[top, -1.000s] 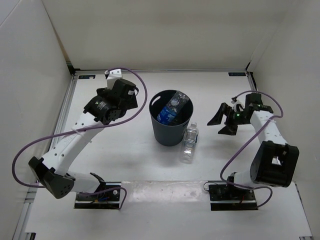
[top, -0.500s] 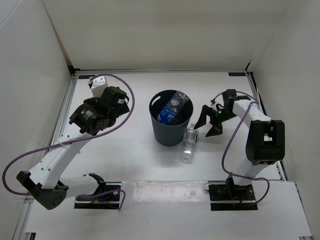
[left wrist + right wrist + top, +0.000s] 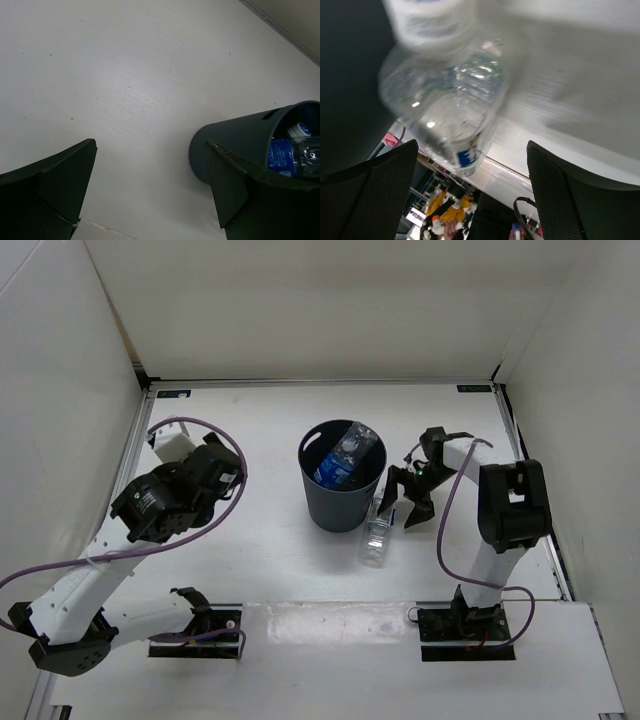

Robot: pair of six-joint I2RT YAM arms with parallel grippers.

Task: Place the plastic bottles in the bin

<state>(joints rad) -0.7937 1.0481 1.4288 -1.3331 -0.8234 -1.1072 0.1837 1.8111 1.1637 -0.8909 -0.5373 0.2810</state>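
The bottle outside rests against the bin's side (image 3: 373,524), so my right gripper should grab the bottle's cap end (image 3: 436,27) and pull the bottle clear before moving it over the bin's rim.
The dark grey-blue bin (image 3: 342,505) stands upright at the table's middle. A clear bottle with a blue label (image 3: 342,458) leans inside it, neck down and base up at the rim; it also shows in the left wrist view (image 3: 295,150). A second clear bottle (image 3: 378,530) lies on the table against the bin's right side; in the right wrist view this bottle (image 3: 452,102) is close and blurred. My right gripper (image 3: 402,502) is open and empty just right of that bottle. My left gripper (image 3: 150,190) is open and empty, well left of the bin (image 3: 235,145). Another bottle's white cap shows inside the bin in the left wrist view.
White walls close in the table on the left, back and right. A metal rail (image 3: 135,445) runs along the left edge. The arm bases (image 3: 195,630) sit at the near edge.
My right gripper has moved left and down toward the lying bottle. My left arm has drawn back to the left, away from the bin.
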